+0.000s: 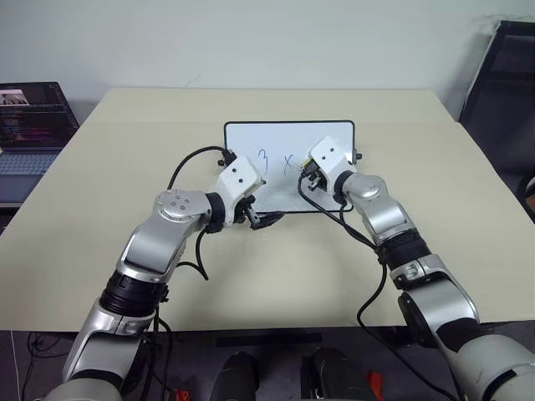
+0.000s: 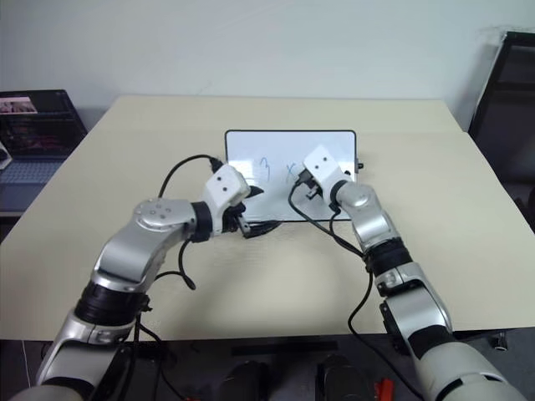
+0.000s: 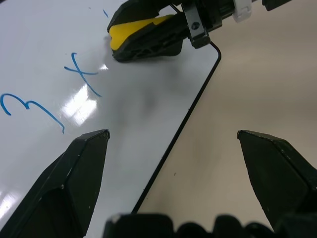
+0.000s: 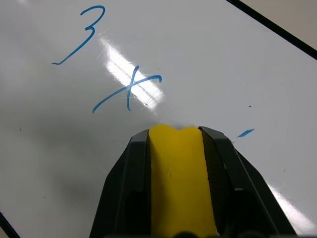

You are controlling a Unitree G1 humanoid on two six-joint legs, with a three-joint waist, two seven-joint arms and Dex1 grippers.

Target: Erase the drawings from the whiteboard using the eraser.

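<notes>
The eraser is sitting on clear board (image 4: 171, 120) next to the "x", so the robot's right gripper should raise the eraser to the far end of the "x" (image 4: 156, 78) and wipe across it.
The whiteboard (image 1: 284, 138) lies flat on the tan table, near its centre. Two blue drawings show on it, a "3" (image 4: 81, 37) and an "x" (image 4: 128, 93), with a small blue speck (image 4: 245, 132) to one side. My right gripper (image 4: 173, 133) is shut on the yellow eraser (image 4: 181, 178), whose tip is held above the board just beside the "x". From the left wrist the eraser (image 3: 133, 32) shows yellow with a black side. My left gripper (image 3: 171, 144) is open over the board's near edge, one finger (image 3: 74, 183) above the board and the other above the table.
A laptop (image 1: 29, 125) sits off the table's left side and a black chair (image 1: 501, 75) stands at the far right. Black cables (image 1: 188, 163) loop from both wrists over the table near the board.
</notes>
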